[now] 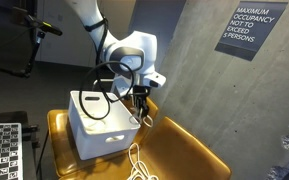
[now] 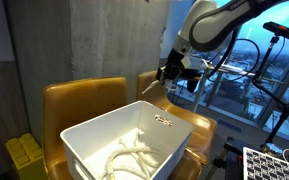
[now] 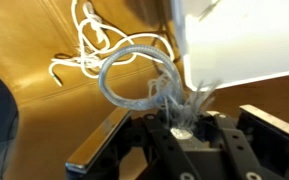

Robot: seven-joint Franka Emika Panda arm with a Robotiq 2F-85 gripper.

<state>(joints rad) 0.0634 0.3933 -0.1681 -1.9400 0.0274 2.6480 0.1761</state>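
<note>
The white cable in my gripper (image 1: 148, 121) is hanging free of the coil on the seat, so I should go on carrying it until it is above the open white bin (image 2: 126, 132).
My gripper (image 1: 140, 102) hovers beside the right wall of a white plastic bin (image 1: 94, 135) that stands on a mustard leather chair (image 1: 184, 150). In the wrist view the jaws (image 3: 184, 118) are shut on a white cable (image 3: 119, 85), which loops up from them. Another piece of cable lies coiled on the seat (image 1: 136, 162). In an exterior view the gripper (image 2: 169, 73) is above the bin's far corner (image 2: 164, 120), and more white cable (image 2: 134, 155) lies inside the bin.
A concrete wall with an occupancy sign (image 1: 252, 28) stands behind the chair. A checkerboard panel (image 1: 2, 150) and a stand are beside the chair. A yellow object (image 2: 26, 155) sits by the chair. A window (image 2: 254, 70) lies beyond.
</note>
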